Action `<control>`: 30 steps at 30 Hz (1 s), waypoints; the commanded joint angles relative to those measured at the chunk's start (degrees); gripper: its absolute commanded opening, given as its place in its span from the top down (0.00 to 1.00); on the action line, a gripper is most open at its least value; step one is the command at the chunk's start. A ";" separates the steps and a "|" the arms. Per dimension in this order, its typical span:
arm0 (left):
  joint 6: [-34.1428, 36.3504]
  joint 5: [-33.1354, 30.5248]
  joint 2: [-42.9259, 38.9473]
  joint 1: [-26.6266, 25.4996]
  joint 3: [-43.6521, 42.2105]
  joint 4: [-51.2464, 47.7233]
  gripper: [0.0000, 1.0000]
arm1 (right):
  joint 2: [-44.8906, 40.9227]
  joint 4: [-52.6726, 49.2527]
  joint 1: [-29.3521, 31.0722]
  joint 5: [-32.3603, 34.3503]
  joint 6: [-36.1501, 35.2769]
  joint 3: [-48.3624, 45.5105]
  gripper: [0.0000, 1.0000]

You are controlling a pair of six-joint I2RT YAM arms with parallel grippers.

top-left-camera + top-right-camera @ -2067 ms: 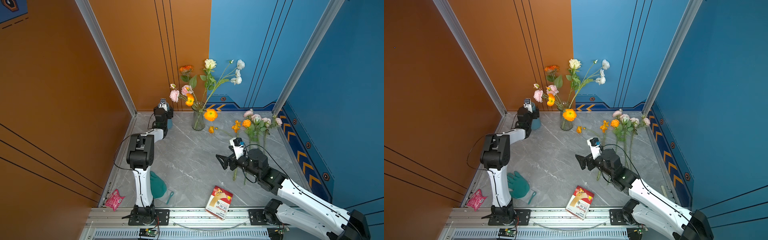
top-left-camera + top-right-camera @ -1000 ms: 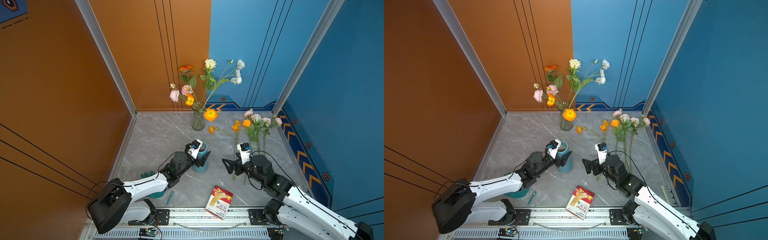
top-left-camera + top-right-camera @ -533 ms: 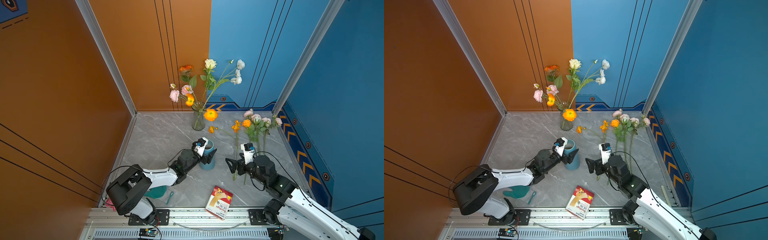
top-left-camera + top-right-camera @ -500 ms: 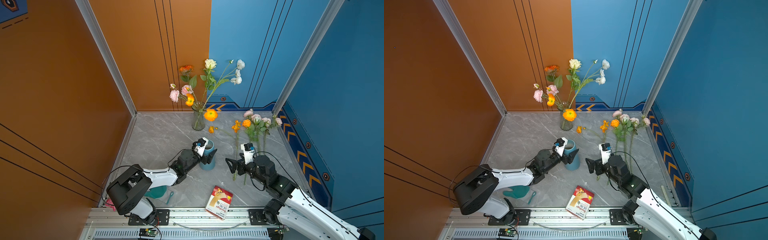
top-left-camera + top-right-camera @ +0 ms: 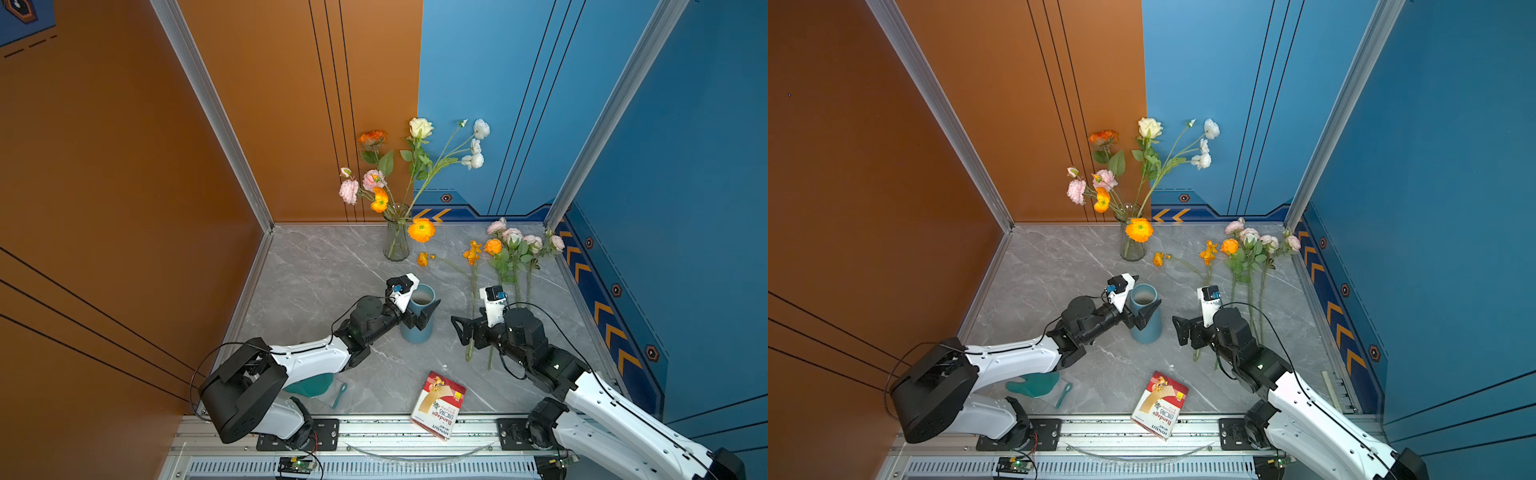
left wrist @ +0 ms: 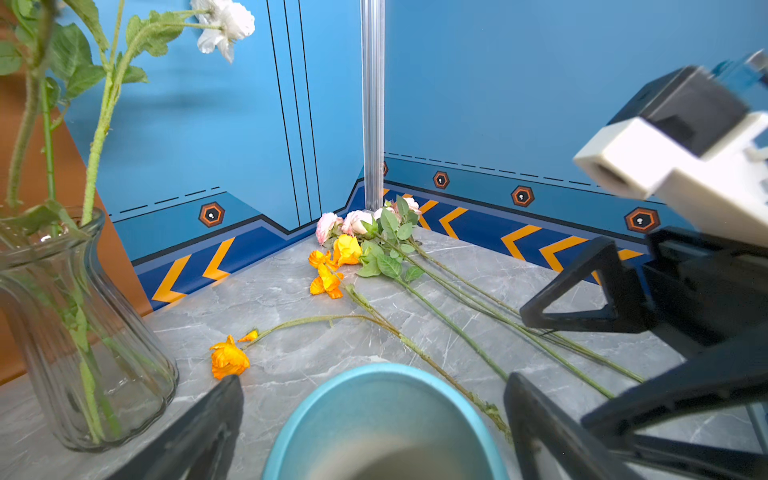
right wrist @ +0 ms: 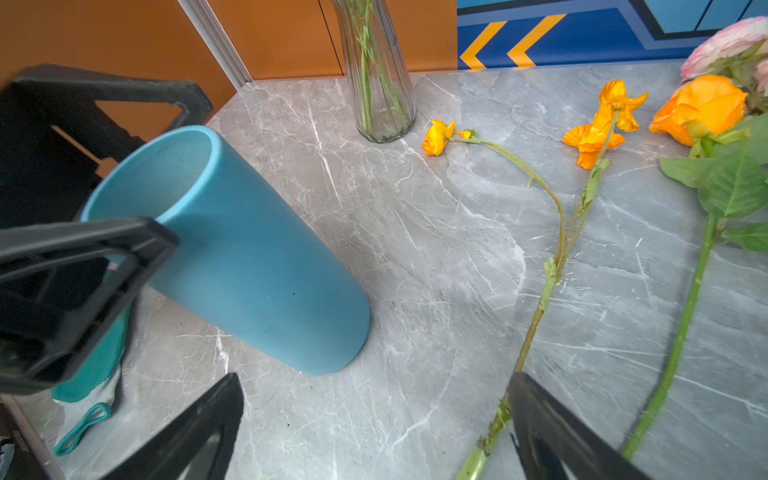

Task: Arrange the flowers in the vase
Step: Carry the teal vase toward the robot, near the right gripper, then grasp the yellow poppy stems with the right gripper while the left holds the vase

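Note:
Next, I move my left gripper back while my right gripper takes the nearest orange flowers' stem (image 5: 473, 293), because my left gripper's open fingers are crowding the rim of the upright blue vase (image 5: 421, 293).
A clear glass vase (image 5: 397, 241) at the back holds several flowers (image 5: 419, 166). More flowers (image 5: 513, 253) lie on the table at the right, their stems pointing toward the front. A blue tube-shaped vase (image 5: 417, 328) stands upright in the middle. My left gripper (image 5: 423, 296) is open, one finger on each side of the blue vase's rim (image 6: 382, 419) with a gap on both sides. To its right my right gripper (image 5: 459, 331) is open and empty, low over the stem ends (image 7: 540, 299).
A red and white bandage box (image 5: 438, 401) lies at the front edge. Under the left arm are a teal glove (image 5: 309, 384) and a small teal loop (image 5: 338, 392). Orange and blue walls close in the left, back and right sides.
My left arm carried the blue vase a little to the right. Its jaws have now opened off the vase. The right gripper drifted slightly right and stayed open.

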 commanded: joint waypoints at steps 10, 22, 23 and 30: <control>4.47 12.82 -9.15 3.62 5.39 -10.49 0.02 | 5.40 -4.81 -9.50 2.00 11.28 1.79 0.02; 21.05 31.52 -15.32 1.93 24.84 -69.42 0.02 | 24.79 -11.47 -17.52 -8.20 9.81 10.12 0.31; 22.07 31.34 -16.04 2.01 23.86 -69.73 0.02 | 25.81 -10.24 -17.54 -8.07 9.89 9.87 0.34; 22.62 30.13 -20.60 2.27 14.74 -58.52 0.02 | 33.06 -9.69 -17.79 -2.21 7.64 13.00 0.45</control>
